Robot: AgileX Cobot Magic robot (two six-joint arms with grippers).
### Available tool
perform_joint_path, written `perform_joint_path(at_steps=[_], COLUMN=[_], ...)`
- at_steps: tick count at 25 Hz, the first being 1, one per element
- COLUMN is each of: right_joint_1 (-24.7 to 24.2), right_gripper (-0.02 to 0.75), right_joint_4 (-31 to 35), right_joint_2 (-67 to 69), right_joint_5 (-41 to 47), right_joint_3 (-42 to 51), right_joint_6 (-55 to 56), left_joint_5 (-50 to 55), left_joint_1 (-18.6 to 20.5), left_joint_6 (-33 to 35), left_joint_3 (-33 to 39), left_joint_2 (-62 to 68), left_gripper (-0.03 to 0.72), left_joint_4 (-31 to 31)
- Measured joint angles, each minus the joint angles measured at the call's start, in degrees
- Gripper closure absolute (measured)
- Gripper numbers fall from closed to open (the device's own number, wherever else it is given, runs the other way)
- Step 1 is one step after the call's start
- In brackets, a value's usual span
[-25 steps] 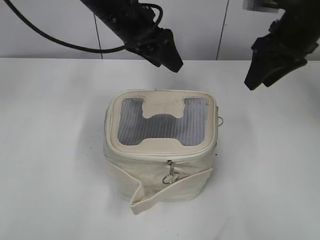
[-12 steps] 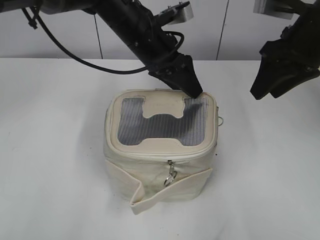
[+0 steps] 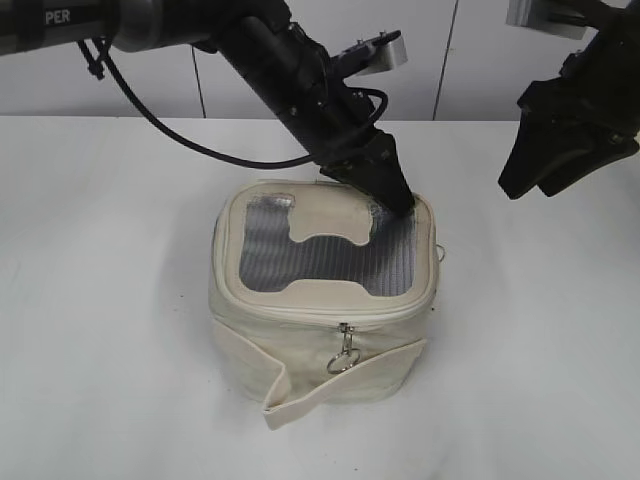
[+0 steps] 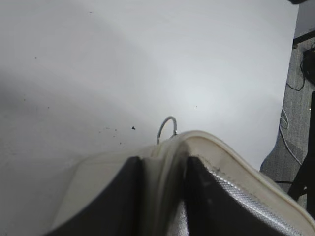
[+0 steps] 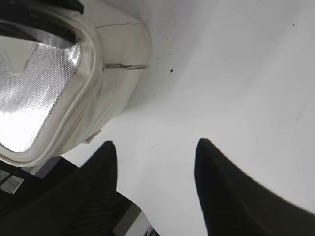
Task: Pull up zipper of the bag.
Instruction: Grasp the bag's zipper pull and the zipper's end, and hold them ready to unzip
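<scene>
My left gripper is on the bag's rim [image 3: 420, 208], short of the side ring pull, so it should steady the bag while my right gripper takes that ring pull [image 3: 440, 253].
The cream bag [image 3: 320, 345] stands on the white table, its grey mesh top panel [image 3: 330, 262] facing up. The zipper [image 3: 330, 312] runs round the rim. One silver ring pull [image 3: 343, 358] hangs at the front, another [image 3: 441, 250] at the right side. My left gripper [image 3: 400, 205] is down on the bag's far right corner. In the left wrist view its two fingers [image 4: 164, 164] straddle the cream rim [image 4: 221, 152] and press on it, with a ring pull [image 4: 166, 127] just beyond. My right gripper [image 3: 520, 185] hangs open and empty to the right of the bag [image 5: 113, 49], above the table [image 5: 155, 147].
The loose cream strap [image 3: 300, 395] wraps the bag's front and sticks out at the bottom. The white table [image 3: 100, 300] ends at a panelled wall [image 3: 440, 60] behind. Cables and dark floor [image 4: 302, 98] show past the table edge.
My left gripper has come down from above the back of the bag onto its far right corner, and the top panel has dented under it. The right gripper has barely moved.
</scene>
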Motion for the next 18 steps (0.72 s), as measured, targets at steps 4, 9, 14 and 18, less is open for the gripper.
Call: perform_joint_path(at_steps=[4,9,14,18], right_joint_1=[0.0,0.0,0.0,0.0], right_gripper=[0.335,0.335,0.335,0.335], right_joint_4=[0.0,0.3,6.5,14.5], right_joint_2=[0.0,-0.3,-1.8,-1.8], right_joint_5=[0.0,-2.1,-10.5,-16.7], right_joint_3=[0.3,4.6,13.1,19.1], right_joint_6=[-0.1,-2.2,-11.9,-23.7], left_joint_5=[0.1,0.1,1.0,1.1], left_joint_1=[0.0,0.0,0.4,1.2], left_joint_6=[0.0,0.0,0.0,-0.1], left_joint_3=[-0.1,-0.1,0.0,0.0], left_joint_2=[0.1,-0.2,-1.7,-2.7], left_gripper=[0.596,0.596,0.596,0.597], left_joint_4=[0.5,1.0,3.2,4.7])
